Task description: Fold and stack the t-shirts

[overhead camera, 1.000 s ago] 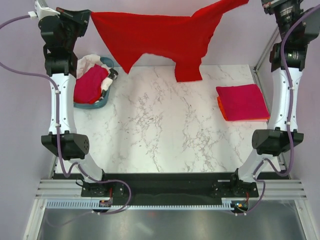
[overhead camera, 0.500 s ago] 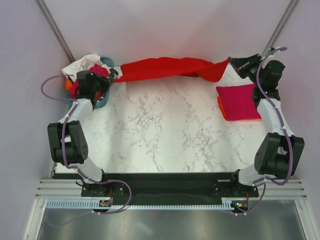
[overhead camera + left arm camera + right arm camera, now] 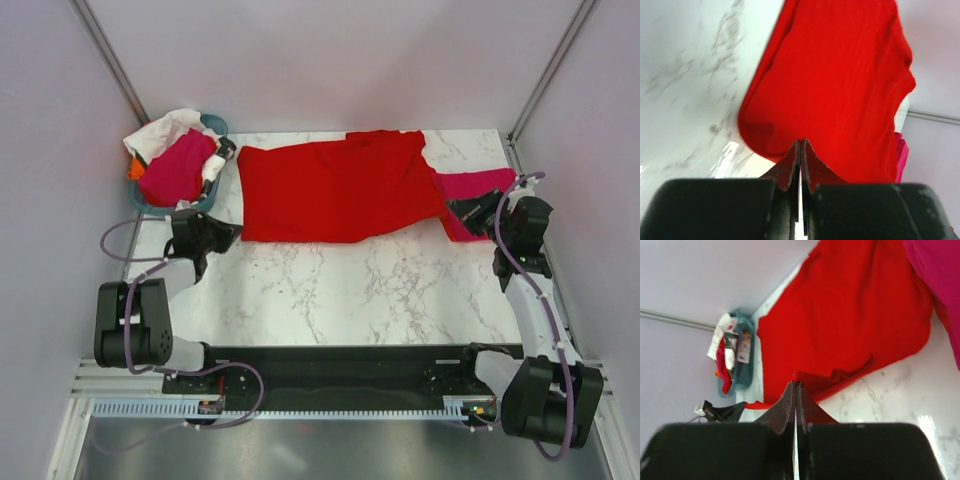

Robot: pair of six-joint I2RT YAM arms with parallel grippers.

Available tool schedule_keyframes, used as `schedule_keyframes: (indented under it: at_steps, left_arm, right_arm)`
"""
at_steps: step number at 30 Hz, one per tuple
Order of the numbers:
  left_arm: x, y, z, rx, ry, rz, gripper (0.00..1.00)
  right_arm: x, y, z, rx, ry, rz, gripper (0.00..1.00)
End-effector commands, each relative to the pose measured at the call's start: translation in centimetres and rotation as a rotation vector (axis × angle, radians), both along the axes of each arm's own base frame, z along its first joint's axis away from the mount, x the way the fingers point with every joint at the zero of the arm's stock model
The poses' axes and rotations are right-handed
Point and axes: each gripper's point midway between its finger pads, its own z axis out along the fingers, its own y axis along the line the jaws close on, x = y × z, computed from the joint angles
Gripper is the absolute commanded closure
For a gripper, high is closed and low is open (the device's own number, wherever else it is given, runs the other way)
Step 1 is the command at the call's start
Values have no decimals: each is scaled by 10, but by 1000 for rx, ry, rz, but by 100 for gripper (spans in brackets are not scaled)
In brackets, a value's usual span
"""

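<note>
The red t-shirt's held corner [image 3: 441, 209] is clear of the folded magenta-pink shirt, and next my right gripper brings it toward the far edge [image 3: 426, 165], over the red t-shirt to make a fold, before it opens.
A bright red t-shirt [image 3: 340, 185] lies spread flat across the far half of the marble table. It also shows in the left wrist view [image 3: 840, 75] and the right wrist view [image 3: 840, 315]. My left gripper [image 3: 236, 231] [image 3: 801, 145] is shut on its near-left corner, low at the table. My right gripper [image 3: 452, 208] [image 3: 795, 385] is shut on its near-right corner. A folded magenta-pink shirt [image 3: 485, 182] [image 3: 940, 275] lies at the right, its left edge beside the red shirt.
A teal tub [image 3: 214, 124] [image 3: 742, 375] at the far left holds a magenta shirt [image 3: 175, 170], a white one [image 3: 160, 128] and a bit of orange cloth [image 3: 133, 170]. Frame posts stand at the far corners. The table's right edge is close beside my right arm.
Both arms came down and toward the near side. The red shirt, first held up in the air, now lies spread flat.
</note>
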Motion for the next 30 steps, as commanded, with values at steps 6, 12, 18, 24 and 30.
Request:
schedule_keyframes:
  at_steps: [6, 12, 18, 24, 30]
  left_arm:
    - [-44, 21, 13, 108, -48, 87, 98]
    - [-68, 49, 2, 110, -6, 180, 98]
    - [-81, 57, 3, 135, -1, 206, 98]
    - [-101, 49, -5, 111, -12, 195, 98]
    - [-106, 50, -4, 103, -28, 221, 98]
  right_arm:
    - [-51, 6, -33, -156, 39, 57, 100]
    - [-73, 12, -41, -172, 41, 81, 100]
    - [-85, 16, -44, -174, 45, 99, 100]
    - [-102, 18, -45, -196, 32, 97, 100]
    - [-105, 12, -35, -216, 0, 43, 100]
